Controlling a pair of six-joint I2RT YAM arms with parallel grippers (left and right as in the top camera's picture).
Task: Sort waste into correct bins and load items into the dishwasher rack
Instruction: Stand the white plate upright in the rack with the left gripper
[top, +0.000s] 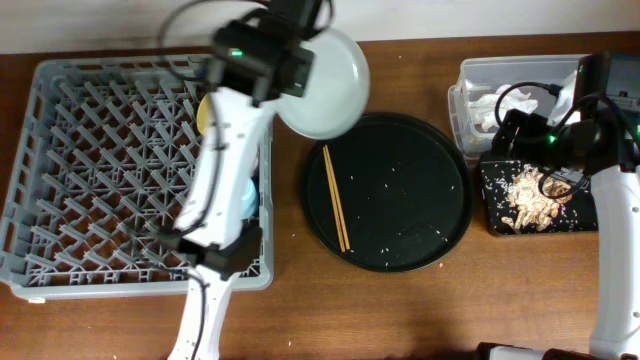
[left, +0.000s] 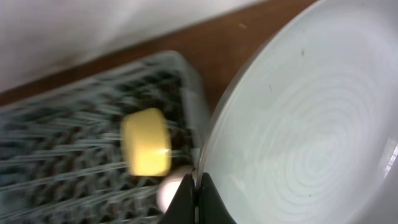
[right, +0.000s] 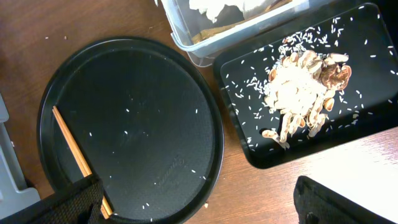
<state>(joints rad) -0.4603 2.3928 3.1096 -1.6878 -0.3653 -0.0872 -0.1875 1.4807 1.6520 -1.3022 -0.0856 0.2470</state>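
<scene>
The pale grey-green plate (top: 328, 88) is hanging broad side up past the rack's edge, so my left gripper needs to turn it upright and lower it among the rack's wires (top: 172, 180).
My left gripper (top: 297, 72) is shut on the rim of the pale grey-green plate (top: 332, 85) and holds it tilted in the air over the dishwasher rack's (top: 90, 170) right edge. In the left wrist view the jaws (left: 198, 190) pinch the plate (left: 298, 124). The yellow bowl (left: 147, 142) stands in the rack (left: 62, 155), with a blurred pale pink round shape (left: 169, 191) beside it. The chopsticks (top: 337, 198) lie on the round black tray (top: 400, 190). My right gripper (right: 199, 208) is open and empty, near the clear tub and the tray of food scraps.
The clear tub (top: 470, 75) holds white tissues (top: 495, 103) at the back right. The black rectangular tray (top: 495, 215) in front of it holds food scraps (top: 535, 195) and rice grains. Both show in the right wrist view: tub (right: 205, 43), tray (right: 249, 143), scraps (right: 301, 90).
</scene>
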